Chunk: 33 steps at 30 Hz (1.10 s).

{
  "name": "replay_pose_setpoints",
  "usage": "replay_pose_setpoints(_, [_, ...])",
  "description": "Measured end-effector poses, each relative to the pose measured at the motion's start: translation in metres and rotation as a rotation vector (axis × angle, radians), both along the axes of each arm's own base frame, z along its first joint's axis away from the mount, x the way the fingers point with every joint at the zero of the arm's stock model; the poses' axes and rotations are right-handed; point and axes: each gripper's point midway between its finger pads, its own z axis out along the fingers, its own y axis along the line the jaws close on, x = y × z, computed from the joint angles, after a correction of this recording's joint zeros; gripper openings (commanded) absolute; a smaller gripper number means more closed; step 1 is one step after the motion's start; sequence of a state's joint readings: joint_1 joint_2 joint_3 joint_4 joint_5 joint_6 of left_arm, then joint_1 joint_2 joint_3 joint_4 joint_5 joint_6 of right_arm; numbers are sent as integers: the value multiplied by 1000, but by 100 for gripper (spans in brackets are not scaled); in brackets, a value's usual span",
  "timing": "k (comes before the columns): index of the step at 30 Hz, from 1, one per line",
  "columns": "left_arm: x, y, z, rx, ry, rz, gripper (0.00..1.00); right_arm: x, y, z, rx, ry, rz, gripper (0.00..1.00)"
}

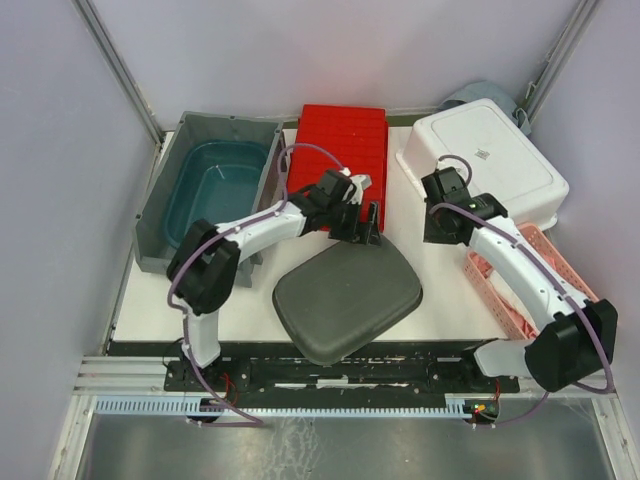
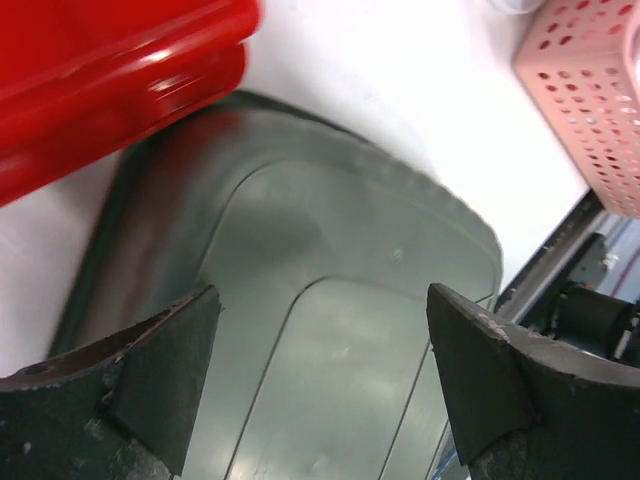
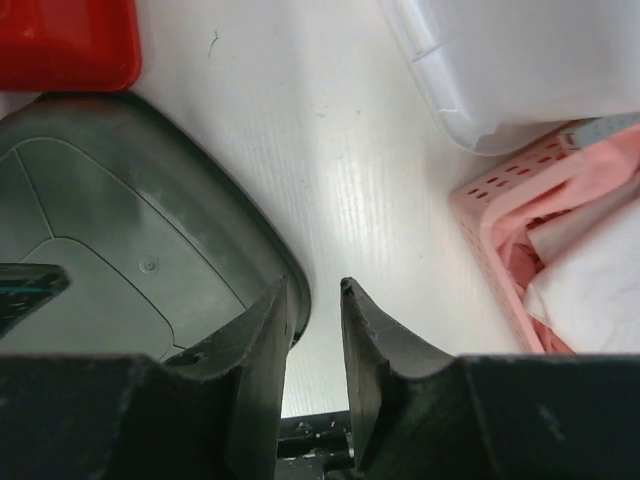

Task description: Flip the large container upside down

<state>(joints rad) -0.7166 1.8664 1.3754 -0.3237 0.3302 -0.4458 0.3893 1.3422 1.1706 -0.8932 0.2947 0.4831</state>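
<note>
I need to move my left gripper away, as the large container (image 1: 348,300) lies at a slant and that gripper is over its far edge (image 1: 393,249). My right gripper can then pull the container straight.
The large dark grey-green container (image 1: 345,300) lies bottom up in the middle of the table, its flat base facing the camera. My left gripper (image 1: 362,226) hovers open over the container's far edge, near the red bin. In the left wrist view the container's base (image 2: 330,230) fills the space under the wide-apart fingers (image 2: 170,370), which hold nothing. My right gripper (image 1: 438,226) hangs to the container's right, above bare table. Its fingers (image 3: 265,340) stand only slightly apart with nothing between them, and the container's rim (image 3: 110,230) lies just to their left.
A red bin (image 1: 340,150) lies bottom up at the back centre. A grey bin holding a teal tub (image 1: 215,185) stands at the back left. An upturned white tub (image 1: 485,160) is at the back right, and a pink perforated basket (image 1: 530,275) with cloth lies on the right.
</note>
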Motion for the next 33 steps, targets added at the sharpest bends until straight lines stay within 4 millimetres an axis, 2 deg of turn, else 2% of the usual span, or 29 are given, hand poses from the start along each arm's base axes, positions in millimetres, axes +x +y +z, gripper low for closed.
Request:
replay_pose_setpoints(2, [-2,-20,-4,-32,28,-54,89,-1,-6,9,-7,-22,-17,37])
replay_pose_setpoints(4, [0,-40,1,-79,40,-104,88,-2,-12,20,-4,-51,-35,38])
replay_pose_setpoints(8, [-3,-84,28,-206,62,-204,89,-5,-21,42,21,-111,-71,38])
replay_pose_setpoints(11, [3,-102,67,-263,11,-237,90,-6,-25,54,34,-137,-83,39])
replay_pose_setpoints(14, [17,-103,108,-267,-81,-195,90,-6,-23,58,43,-141,-77,46])
replay_pose_setpoints(17, [24,-71,133,-197,-152,-75,90,-6,-14,56,76,-125,-38,51])
replay_pose_setpoints(20, [10,-13,145,-103,-208,79,90,-3,6,51,149,-96,32,54])
replay_pose_setpoints(22, [-5,31,146,-45,-228,198,90,1,27,44,196,-57,93,56])
replay_pose_setpoints(23, [-11,46,148,-28,-233,238,90,4,37,40,206,-40,123,57])
replay_pose_setpoints(25, [-24,81,151,0,-250,346,90,7,66,33,212,-5,208,59])
replay_pose_setpoints(27, [-33,111,152,26,-262,449,90,9,106,25,217,25,325,61])
replay_pose_setpoints(32, [-49,164,147,89,-255,646,91,15,200,1,237,80,551,65])
replay_pose_setpoints(33, [-52,172,148,96,-254,680,91,16,211,-5,242,90,573,66])
